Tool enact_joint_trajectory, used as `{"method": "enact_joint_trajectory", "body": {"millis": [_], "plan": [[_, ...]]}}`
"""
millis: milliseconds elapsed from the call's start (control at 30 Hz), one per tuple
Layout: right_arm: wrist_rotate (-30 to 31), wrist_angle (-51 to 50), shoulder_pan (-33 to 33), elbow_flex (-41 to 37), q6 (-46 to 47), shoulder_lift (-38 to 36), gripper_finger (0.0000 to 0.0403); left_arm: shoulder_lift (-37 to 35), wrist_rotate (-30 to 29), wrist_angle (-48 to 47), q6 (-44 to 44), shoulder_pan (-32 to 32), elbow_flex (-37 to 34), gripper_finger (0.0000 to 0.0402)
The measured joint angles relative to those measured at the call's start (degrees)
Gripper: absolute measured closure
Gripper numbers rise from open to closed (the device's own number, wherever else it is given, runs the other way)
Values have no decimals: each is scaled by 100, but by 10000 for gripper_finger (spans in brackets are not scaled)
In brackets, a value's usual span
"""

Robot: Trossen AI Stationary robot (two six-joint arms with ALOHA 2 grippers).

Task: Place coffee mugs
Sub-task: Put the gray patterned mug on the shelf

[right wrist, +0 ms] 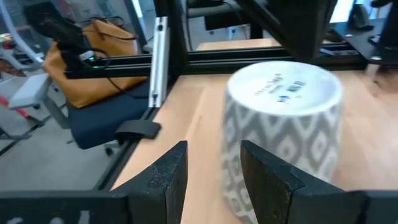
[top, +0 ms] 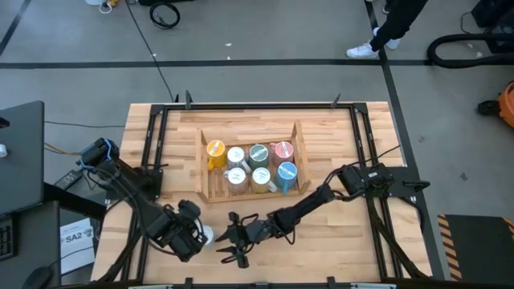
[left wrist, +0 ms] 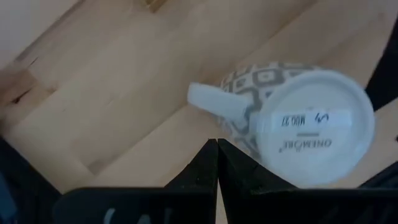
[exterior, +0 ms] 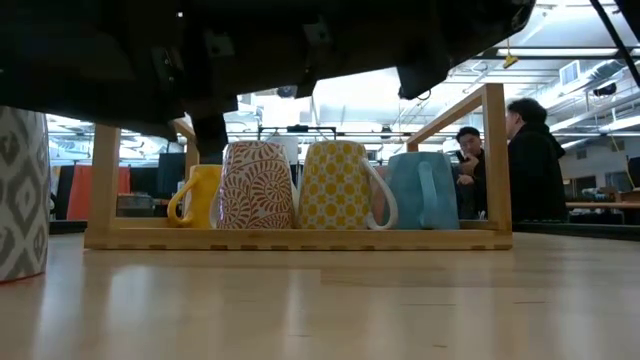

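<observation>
The mug's handle (left wrist: 214, 101) is pointing crosswise to the fingers of my left gripper. Next, I turn the mug until its handle faces my left gripper, and then open and take it.
A grey-and-white patterned coffee mug (left wrist: 311, 124) stands upside down on its rim on the table near the front edge (top: 207, 235), its labelled base up and its handle (left wrist: 214, 102) sticking out sideways. My left gripper (left wrist: 217, 149) points down over it, shut, with its tips beside the root of the handle. My right gripper (right wrist: 214, 168) comes in low and nearly level from the table's right, open. The mug (right wrist: 283, 124) stands just ahead and to one side of its gap. Several more coffee mugs stand in the wooden tray (top: 203, 160). My left gripper's shut fingertips (left wrist: 219, 163) come from above at the mug's wall next to the handle root (left wrist: 239, 124). I cannot tell whether they touch it. The mug stays on the table on its rim.
The tray (exterior: 300, 240) sits at the table's middle with yellow, patterned and blue mugs (exterior: 335, 185) in it. Black frame rails (top: 152, 144) run along the left and right sides. People stand in the room beyond (exterior: 530, 160). Bare wood lies between the tray and the front edge.
</observation>
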Motion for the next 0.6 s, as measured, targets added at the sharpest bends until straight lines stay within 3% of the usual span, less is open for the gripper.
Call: {"method": "enact_joint_trajectory", "body": {"millis": [333,433,600], "plan": [[-22,-38,-197,-2,39,-7,249,0,63,389,441,161,0,388],[-11,-38,-244,-4,231,-9,249,-2,418,401,439,161,0,388],[548,-61,-293,-9,297,-11,249,2,1012,551,293,100,0,388]]}}
